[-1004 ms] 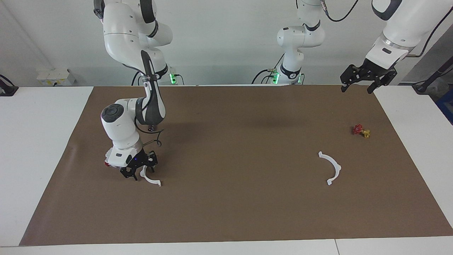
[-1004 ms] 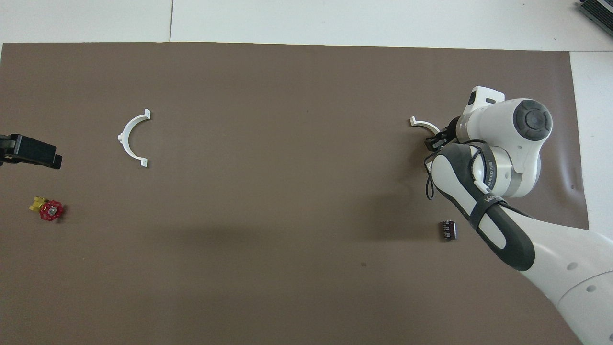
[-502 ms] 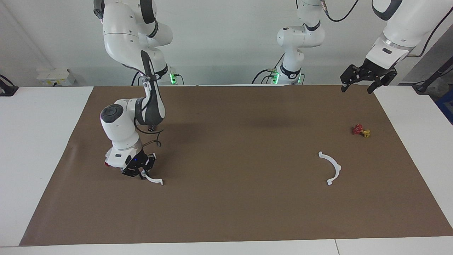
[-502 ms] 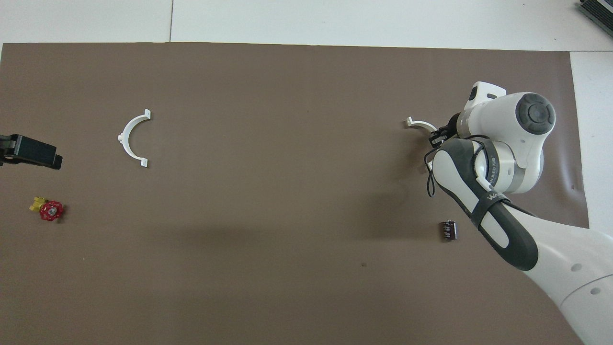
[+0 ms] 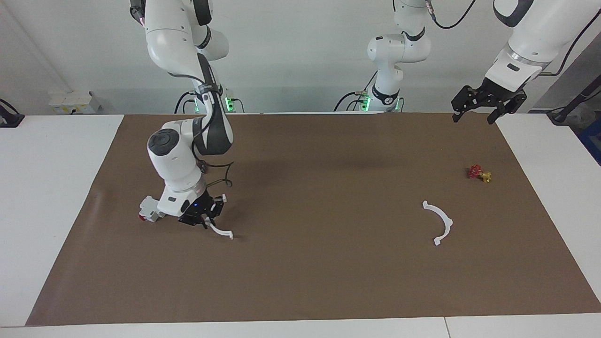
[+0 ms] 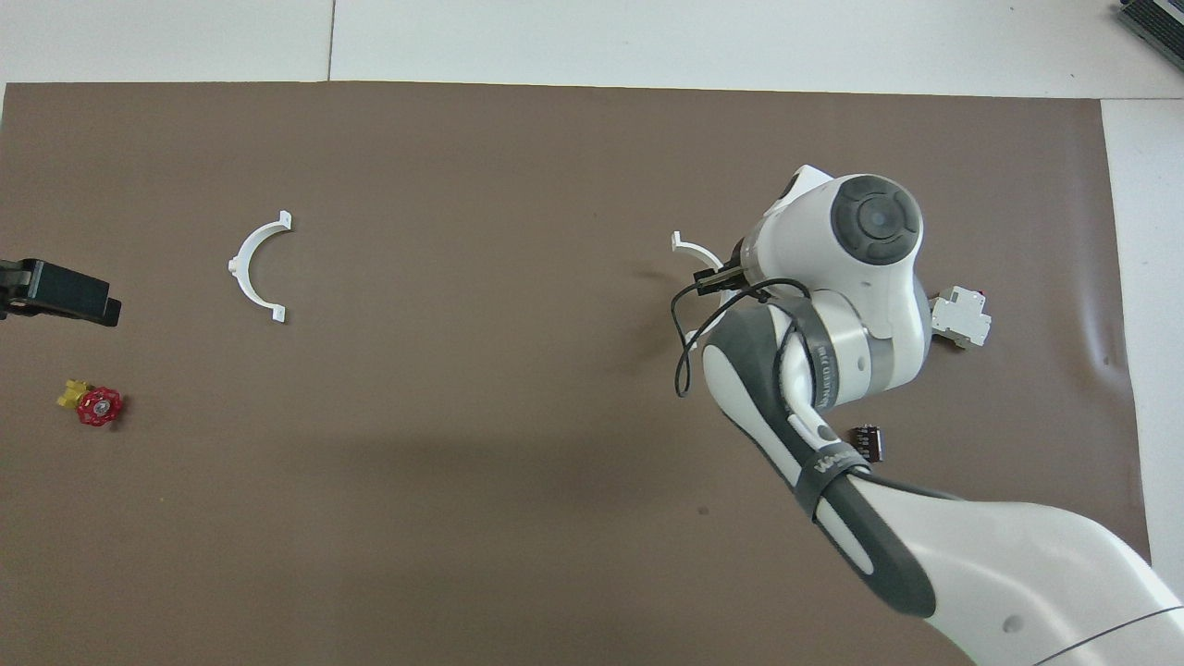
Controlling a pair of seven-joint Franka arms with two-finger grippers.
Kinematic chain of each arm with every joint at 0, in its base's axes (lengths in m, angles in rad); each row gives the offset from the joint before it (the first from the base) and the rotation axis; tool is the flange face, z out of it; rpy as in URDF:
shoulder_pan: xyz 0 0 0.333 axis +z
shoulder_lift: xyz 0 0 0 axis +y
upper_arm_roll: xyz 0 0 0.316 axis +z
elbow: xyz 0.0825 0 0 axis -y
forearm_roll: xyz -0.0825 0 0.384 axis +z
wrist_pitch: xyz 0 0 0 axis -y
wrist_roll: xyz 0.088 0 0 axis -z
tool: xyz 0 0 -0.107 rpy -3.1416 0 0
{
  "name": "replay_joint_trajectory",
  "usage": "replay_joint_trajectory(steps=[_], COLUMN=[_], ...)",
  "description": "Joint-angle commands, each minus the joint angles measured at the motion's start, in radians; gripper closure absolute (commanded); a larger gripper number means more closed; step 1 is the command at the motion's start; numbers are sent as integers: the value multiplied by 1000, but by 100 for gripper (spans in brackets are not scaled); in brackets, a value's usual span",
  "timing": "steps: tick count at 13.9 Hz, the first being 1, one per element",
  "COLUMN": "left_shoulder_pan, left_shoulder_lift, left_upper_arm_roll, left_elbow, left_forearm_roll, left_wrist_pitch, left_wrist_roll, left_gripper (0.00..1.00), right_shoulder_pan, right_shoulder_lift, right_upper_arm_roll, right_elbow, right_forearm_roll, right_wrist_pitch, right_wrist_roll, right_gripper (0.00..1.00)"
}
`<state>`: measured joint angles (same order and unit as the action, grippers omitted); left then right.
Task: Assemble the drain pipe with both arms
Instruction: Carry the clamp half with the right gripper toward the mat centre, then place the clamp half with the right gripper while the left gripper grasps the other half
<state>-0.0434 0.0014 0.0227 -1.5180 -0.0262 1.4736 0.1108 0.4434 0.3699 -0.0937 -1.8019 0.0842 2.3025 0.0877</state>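
The held drain pipe arc (image 6: 695, 250) opens toward the other arc. My right gripper should keep moving to the mat's clear middle (image 6: 610, 342) and let go of the held arc flat there.
One white drain pipe arc (image 5: 221, 230) (image 6: 688, 248) hangs just over the brown mat, with my right gripper (image 5: 205, 222) (image 6: 710, 280) shut on its middle. The rest of that arc sticks out from the fingers toward the table's middle. The other drain pipe arc (image 5: 440, 222) (image 6: 253, 267) lies flat on the mat toward the left arm's end of the table. My left gripper (image 5: 475, 112) (image 6: 57, 294) hangs open and holds nothing, high over the mat's corner at that end; the left arm waits.
A blocky white part with a red end (image 5: 149, 210) (image 6: 961, 317) lies on the mat beside the right arm's wrist. A small dark cylinder (image 6: 868, 442) sits nearer to the robots. A red and yellow valve (image 5: 478, 173) (image 6: 92, 405) lies near the left arm's end.
My right gripper shut on the arc's middle, lifted it off the mat and carried it toward the table's middle, uncovering the blocky white part. The left arm has not moved.
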Motion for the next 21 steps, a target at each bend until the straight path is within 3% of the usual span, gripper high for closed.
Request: replay_joint_trajectory(steps=[1, 5, 10, 16, 21], left_shoulder_pan=[2, 17, 50, 88, 91], left_shoulder_lift=[-23, -24, -75, 28, 155], left_upper_arm_roll=[-3, -1, -1, 0, -1], left_elbow=[-24, -36, -240, -343, -363], left_forearm_roll=[15, 15, 15, 14, 6], left_wrist_pitch=[-4, 16, 246, 480, 654], left_wrist_roll=[-11, 0, 3, 1, 1], left_gripper=[0, 0, 0, 0, 1], right_shoulder_pan=[90, 172, 192, 192, 192], right_shoulder_lift=[-2, 11, 38, 64, 66], right_upper_arm_roll=[-1, 0, 0, 0, 0], right_elbow=[-11, -43, -88, -88, -90], right_forearm_roll=[-69, -152, -161, -181, -189], right_wrist_pitch=[-3, 29, 165, 210, 212], right_wrist_roll=[253, 398, 420, 420, 402], right_gripper=[100, 100, 100, 100, 100])
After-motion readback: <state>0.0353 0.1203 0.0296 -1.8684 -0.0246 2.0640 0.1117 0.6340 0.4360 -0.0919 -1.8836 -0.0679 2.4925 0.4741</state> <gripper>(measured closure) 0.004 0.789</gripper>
